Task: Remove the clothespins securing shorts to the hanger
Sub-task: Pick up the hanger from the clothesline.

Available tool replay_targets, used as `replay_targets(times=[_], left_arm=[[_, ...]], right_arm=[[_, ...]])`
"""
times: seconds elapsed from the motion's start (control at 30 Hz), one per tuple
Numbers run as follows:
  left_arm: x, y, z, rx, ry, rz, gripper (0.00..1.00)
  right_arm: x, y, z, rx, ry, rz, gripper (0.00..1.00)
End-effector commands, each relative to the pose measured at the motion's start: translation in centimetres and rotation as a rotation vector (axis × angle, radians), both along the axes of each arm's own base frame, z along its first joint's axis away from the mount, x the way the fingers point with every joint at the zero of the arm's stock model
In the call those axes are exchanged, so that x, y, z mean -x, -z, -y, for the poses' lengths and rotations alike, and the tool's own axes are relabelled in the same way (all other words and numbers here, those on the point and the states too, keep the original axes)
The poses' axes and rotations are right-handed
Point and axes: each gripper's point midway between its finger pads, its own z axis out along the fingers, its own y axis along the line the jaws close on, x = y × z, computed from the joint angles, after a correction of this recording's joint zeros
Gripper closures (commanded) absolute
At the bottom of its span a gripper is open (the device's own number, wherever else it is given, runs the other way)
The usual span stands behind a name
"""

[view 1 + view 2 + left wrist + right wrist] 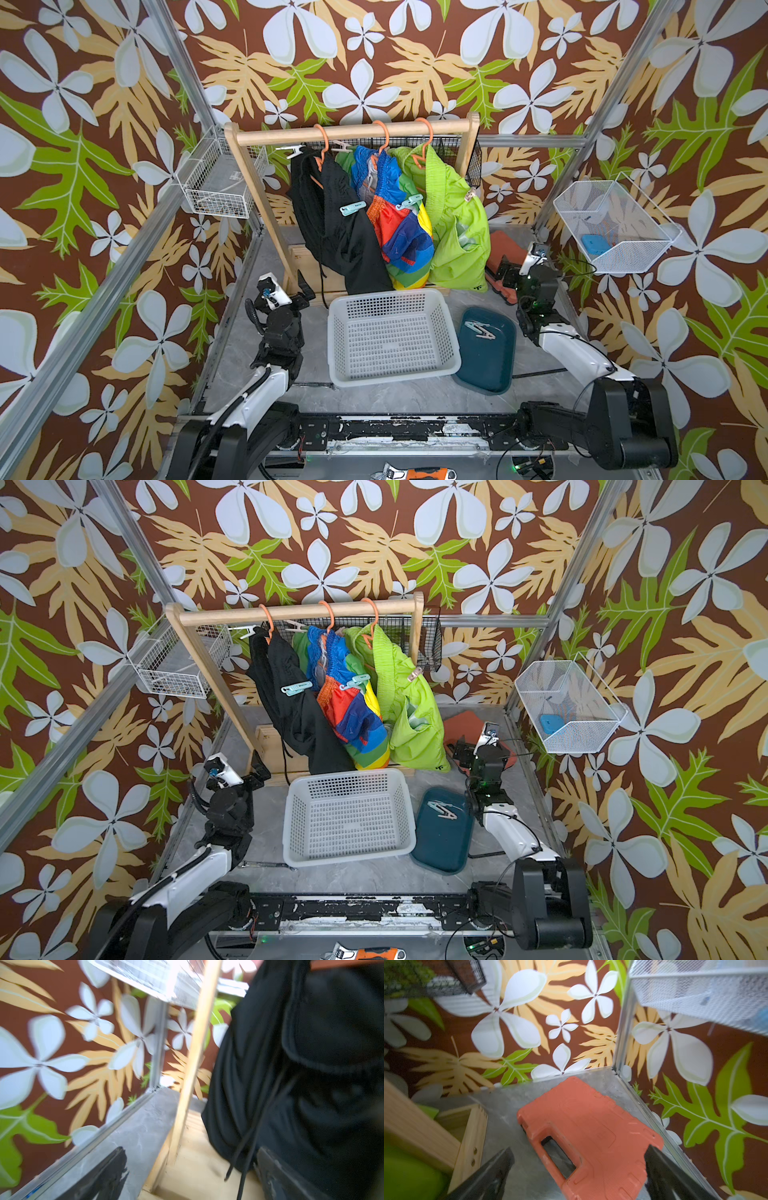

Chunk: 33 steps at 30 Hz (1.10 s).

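The green shorts' outer side (pixel 481 243) hangs open toward my right gripper, so it should keep moving up and close on the cloth (pixel 473 208) below the beige clothespin.
Three shorts hang on orange hangers (pixel 424 137) from a wooden rack (pixel 353 131): black (pixel 332 216), colour-blocked (pixel 399 232) and lime green (pixel 457 224). A mint clothespin (pixel 353 208) grips the black pair, another (pixel 409 202) the colour-blocked pair, and a beige one (pixel 471 193) the green pair. Two whitish ones (pixel 289 151) sit up by the bar. My left gripper (pixel 305 291) (pixel 191 1157) is open and empty, low beside the black shorts' hem (pixel 291 1084). My right gripper (pixel 505 270) (pixel 580 1152) is open and empty over an orange case (pixel 591 1122).
A white laundry basket (pixel 390 336) stands in front of the rack. Beside it, a dark teal tray (pixel 486 365) holds two loose clothespins (pixel 480 330). Wire baskets hang on the left wall (pixel 220 183) and right wall (pixel 615 224); a black one (pixel 473 162) sits behind the rack.
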Motion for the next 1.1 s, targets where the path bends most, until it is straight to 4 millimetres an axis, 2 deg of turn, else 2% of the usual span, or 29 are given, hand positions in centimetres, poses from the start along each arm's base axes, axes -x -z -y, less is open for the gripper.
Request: replay_targets(times=[0.0, 0.07, 0.13, 0.17, 0.27, 0.37, 0.53, 0.67, 0.87, 1.07], left_arm=[[2.3, -0.2, -0.9, 0.076, -0.163, -0.012, 0.00], [2.5, -2.9, 2.0, 0.018, -0.071, 0.018, 0.00], [2.8, -4.8, 4.2, 0.003, 0.028, 0.032, 0.00], [3.0, -5.5, 4.7, 0.019, 0.059, 0.047, 0.00], [2.1, -6.4, 5.9, 0.006, 0.116, -0.040, 0.00], [1.1, -6.9, 7.5, -0.083, 0.143, -0.153, 0.00], [2.2, -8.4, 9.4, -0.102, 0.266, -0.146, 0.00], [2.6, -8.9, 10.9, -0.118, 0.369, -0.166, 0.00], [3.3, -9.2, 12.9, -0.127, 0.504, -0.176, 0.00], [4.0, -9.4, 12.3, -0.138, 0.497, -0.168, 0.00]], right_arm=[[1.7, -0.6, -0.2, -0.102, 0.027, -0.060, 0.00], [2.6, -3.4, -2.3, -0.069, -0.049, 0.004, 0.00], [3.5, -5.9, -4.2, -0.009, -0.088, 0.041, 0.00], [3.8, -7.4, -5.3, 0.022, -0.113, 0.047, 0.00], [3.8, -11.0, -8.2, 0.071, -0.222, 0.024, 0.00], [4.2, -14.8, -10.3, 0.099, -0.342, 0.029, 0.00], [5.8, -19.5, -12.0, 0.121, -0.469, 0.073, 0.00], [5.7, -22.0, -14.6, 0.126, -0.613, 0.088, 0.00], [3.0, -23.0, -18.2, 0.092, -0.783, 0.021, 0.03], [1.6, -23.2, -19.0, 0.090, -0.808, 0.014, 0.08]])
